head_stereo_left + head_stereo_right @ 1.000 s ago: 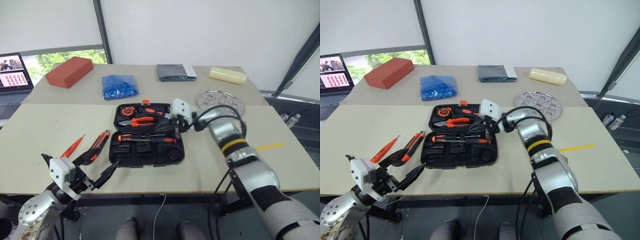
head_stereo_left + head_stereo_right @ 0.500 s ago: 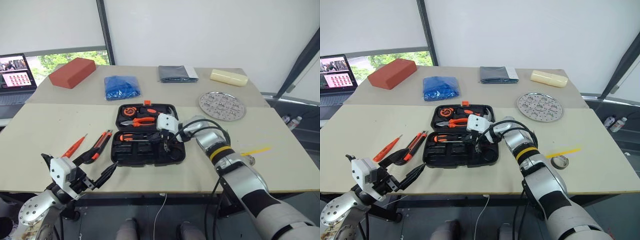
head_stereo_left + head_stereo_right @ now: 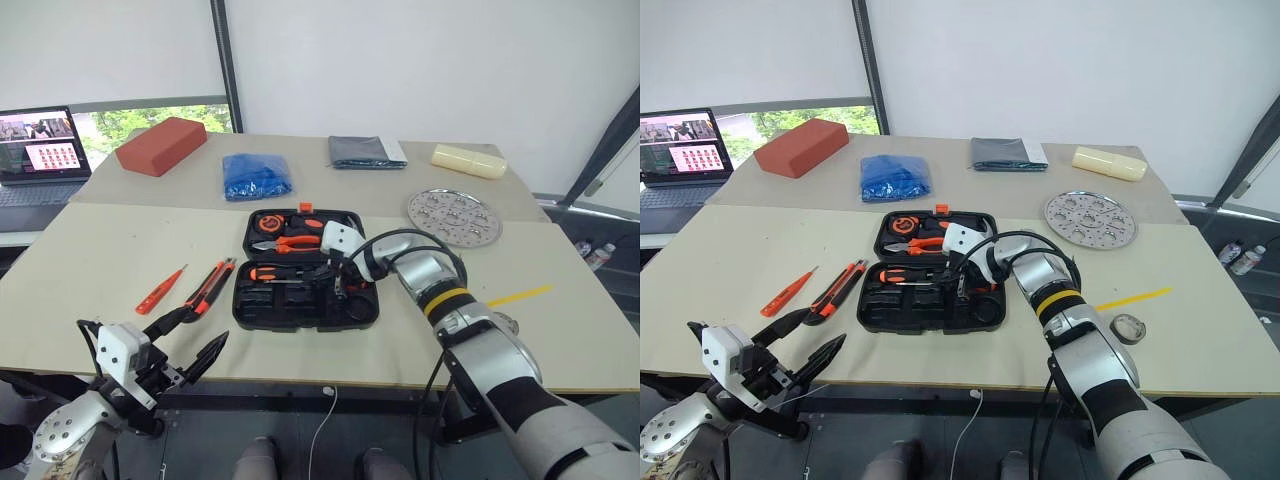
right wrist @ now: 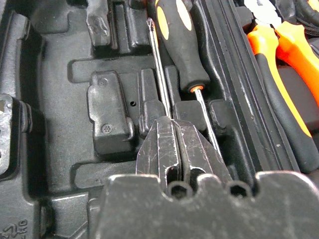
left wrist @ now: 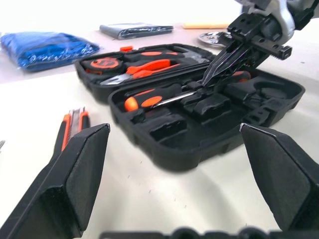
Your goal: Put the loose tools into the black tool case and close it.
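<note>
The thin orange tester screwdriver [image 3: 160, 291] will settle lengthwise in a narrow empty gap [image 3: 287, 288] when I lower it, because the gap runs between the raised black blocks.
The black tool case [image 3: 268, 306] lies open in the middle of the table. My right gripper [image 3: 338, 289] is shut, its tips down in the case's front half on the thin shaft of a screwdriver [image 4: 158, 74]. A second orange-and-black-handled screwdriver [image 4: 180, 42] lies in the slot beside it. Left of the case, on the table, lie the utility knife [image 3: 208, 285] and the thin orange tester screwdriver [image 3: 160, 291]. The small tape roll [image 3: 1127, 327] rests right of my right arm. At the table's near left edge my left gripper [image 3: 208, 326] is open and holds nothing.
Orange-handled pliers [image 3: 292, 241] and a tape measure [image 3: 263, 222] fill the lid. At the back lie a red block [image 3: 160, 146], a blue bag [image 3: 256, 175], a dark folded cloth [image 3: 365, 151] and a yellow block [image 3: 468, 160]. A perforated metal plate [image 3: 453, 216] lies right of the case, a laptop [image 3: 40, 152] far left.
The camera has shifted. My right gripper has come down from above the case's hinge into its front half, onto the screwdriver shaft. My left gripper stays open near the table's edge.
</note>
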Robot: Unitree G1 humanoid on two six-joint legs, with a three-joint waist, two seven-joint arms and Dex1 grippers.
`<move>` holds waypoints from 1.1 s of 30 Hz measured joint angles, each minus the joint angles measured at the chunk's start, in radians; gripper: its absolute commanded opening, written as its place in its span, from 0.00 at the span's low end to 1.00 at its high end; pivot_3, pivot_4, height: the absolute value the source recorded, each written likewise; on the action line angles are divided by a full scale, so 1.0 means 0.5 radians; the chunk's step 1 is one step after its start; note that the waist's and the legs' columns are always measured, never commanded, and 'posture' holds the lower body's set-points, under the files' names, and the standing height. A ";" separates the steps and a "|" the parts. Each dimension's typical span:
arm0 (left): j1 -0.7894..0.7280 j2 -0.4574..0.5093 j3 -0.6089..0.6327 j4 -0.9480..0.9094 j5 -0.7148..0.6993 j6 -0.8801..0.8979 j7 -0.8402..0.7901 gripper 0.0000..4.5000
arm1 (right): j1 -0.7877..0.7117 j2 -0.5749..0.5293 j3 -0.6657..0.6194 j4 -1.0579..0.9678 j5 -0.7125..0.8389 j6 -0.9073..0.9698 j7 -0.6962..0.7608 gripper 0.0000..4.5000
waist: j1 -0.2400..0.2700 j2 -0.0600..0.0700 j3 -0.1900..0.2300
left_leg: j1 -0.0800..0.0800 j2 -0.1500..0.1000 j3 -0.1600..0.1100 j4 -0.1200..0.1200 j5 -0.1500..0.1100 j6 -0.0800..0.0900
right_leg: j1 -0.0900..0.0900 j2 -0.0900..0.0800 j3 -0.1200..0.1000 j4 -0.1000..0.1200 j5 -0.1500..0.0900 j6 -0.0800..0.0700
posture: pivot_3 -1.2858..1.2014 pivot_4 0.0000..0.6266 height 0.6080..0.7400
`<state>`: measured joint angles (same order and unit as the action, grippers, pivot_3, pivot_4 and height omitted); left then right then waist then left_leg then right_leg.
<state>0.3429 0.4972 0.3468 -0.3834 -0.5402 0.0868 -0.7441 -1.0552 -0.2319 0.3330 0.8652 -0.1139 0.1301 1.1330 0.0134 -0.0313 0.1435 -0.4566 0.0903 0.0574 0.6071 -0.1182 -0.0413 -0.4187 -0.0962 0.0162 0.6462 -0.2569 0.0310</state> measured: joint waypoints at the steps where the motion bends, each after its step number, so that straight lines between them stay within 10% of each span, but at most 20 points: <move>1: 0.009 0.000 0.014 0.000 -0.009 0.000 0.000 1.00 | 0.024 -0.003 -0.023 -0.015 0.023 -0.006 0.013 0.01 | 0.000 -0.001 -0.001 | 0.000 0.000 0.000 0.000 0.000 0.000 | 0.000 0.000 0.000 0.000 0.000 0.000 | 0.52 0.24 1.00; 6: 0.041 -0.084 0.128 0.004 -0.106 -0.019 0.008 1.00 | 0.158 -0.011 -0.172 -0.027 0.172 -0.261 0.021 0.18 | -0.009 -0.001 -0.001 | -0.005 0.000 0.000 -0.001 0.000 0.000 | -0.005 0.001 0.000 -0.001 0.000 0.000 | 0.52 0.24 1.00; 17: 0.397 -0.232 0.739 0.335 -0.226 -0.178 0.070 1.00 | 0.772 -0.282 -0.676 -0.761 0.831 -0.594 0.387 0.99 | -0.053 -0.002 0.001 | -0.008 0.004 -0.001 -0.005 -0.002 0.000 | -0.003 0.006 0.002 0.000 -0.011 0.002 | 0.52 0.24 1.00; 25: 0.646 -0.232 0.949 0.564 -0.279 -0.130 0.020 1.00 | 1.359 -0.542 -0.871 -1.112 1.005 -0.624 0.412 0.99 | -0.048 -0.006 0.003 | -0.004 0.003 0.000 0.000 -0.005 -0.006 | -0.005 0.000 0.000 -0.007 -0.018 0.010 | 0.52 0.24 1.00; 33: 0.062 0.469 0.759 0.409 -0.393 0.593 0.229 1.00 | 1.431 -0.605 -0.871 -1.743 1.187 -0.342 0.247 0.99 | -0.027 -0.003 0.005 | -0.002 0.004 -0.002 -0.003 -0.006 -0.006 | -0.006 0.000 -0.004 -0.005 -0.013 0.004 | 0.52 0.24 1.00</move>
<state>0.3741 0.7319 0.7263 -0.1791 -0.7368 0.3833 -0.6297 -0.3399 -0.5342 -0.1025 -0.0065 0.4794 -0.0410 1.2567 -0.0003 -0.0327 0.1462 -0.4575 0.0925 0.0562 0.6058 -0.1210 -0.0444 -0.4218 -0.0963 0.0140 0.6436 -0.2635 0.0332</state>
